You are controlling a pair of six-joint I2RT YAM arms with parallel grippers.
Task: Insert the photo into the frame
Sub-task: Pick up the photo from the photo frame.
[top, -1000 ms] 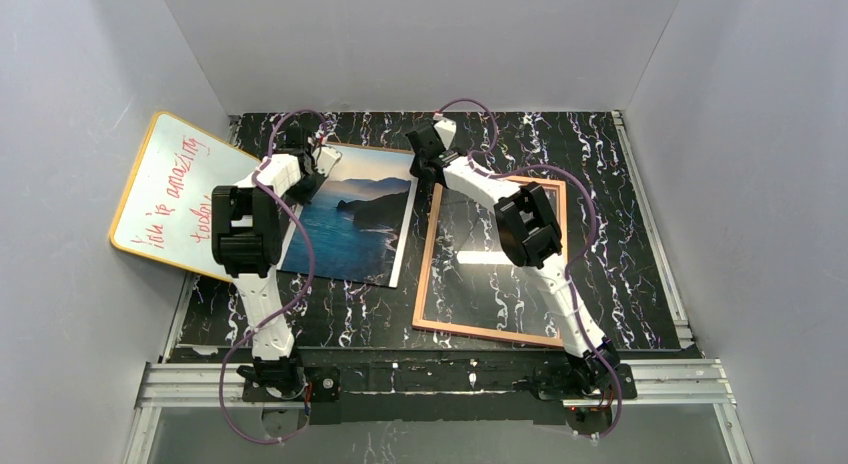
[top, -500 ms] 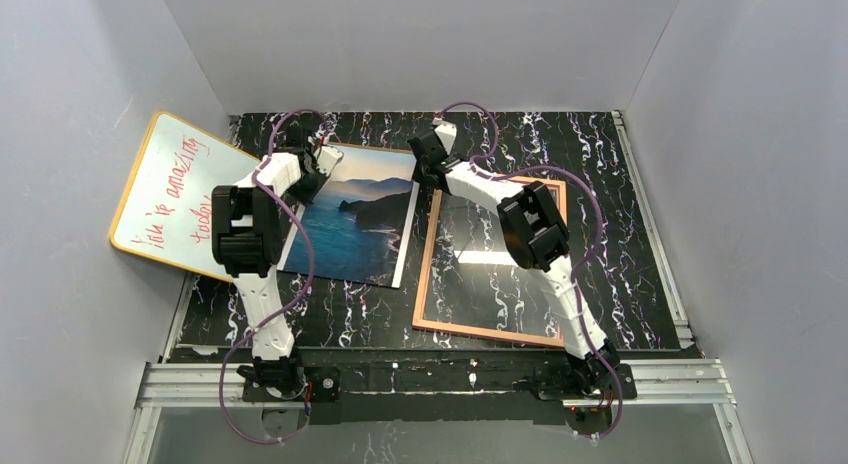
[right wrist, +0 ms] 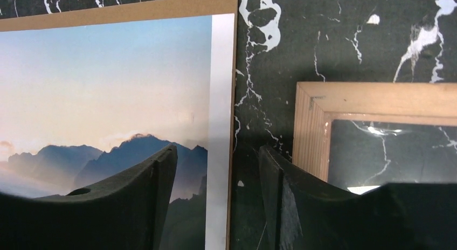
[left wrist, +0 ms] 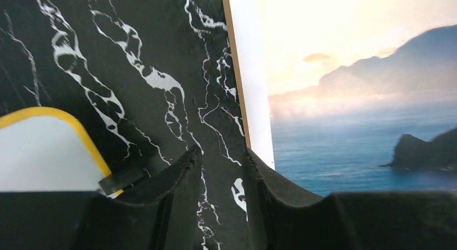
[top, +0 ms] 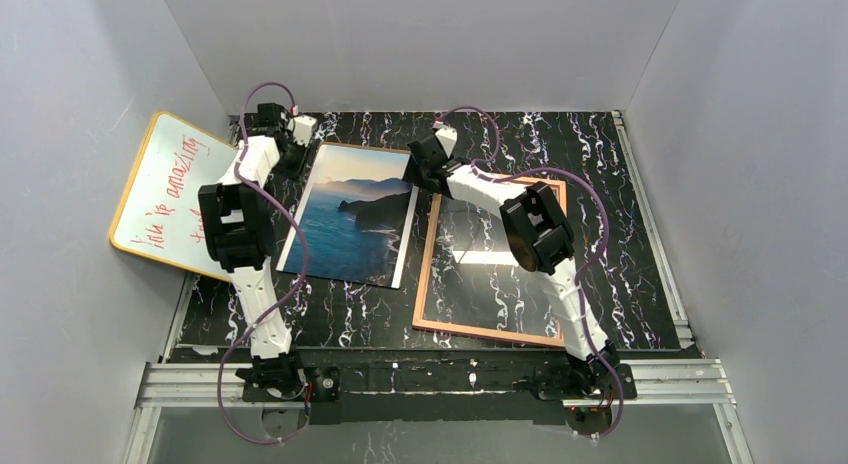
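The photo lies nearly flush with the brown board's edge point(right wrist: 233, 110), so next my left gripper steadies the brown board point(left wrist: 243, 107) while my right gripper slides the photo crooked.
The photo point(top: 350, 219) lies face up on a brown backing board on the table, left of centre. The light brown wooden frame point(top: 428, 274) lies flat to its right. My left gripper point(top: 285, 144) is open and empty just off the photo's far left edge. In the left wrist view the gripper point(left wrist: 221, 153) has bare table between its jaws, and the photo point(left wrist: 350, 99) is to their right. My right gripper point(top: 419, 172) is open. In the right wrist view the gripper point(right wrist: 217, 153) straddles the right edge of the photo point(right wrist: 108, 88), with the frame's corner point(right wrist: 312, 126) just to its right.
A yellow-rimmed whiteboard point(top: 165, 189) with red writing leans against the left wall; its corner point(left wrist: 48, 147) shows close to my left fingers. Grey walls close in the black marbled table point(top: 620, 234) on three sides. The brown board's edge point(right wrist: 134, 10) rims the photo.
My left gripper has moved off the photo's far left corner, toward the far left of the table. My right gripper has shifted slightly toward the photo's right edge.
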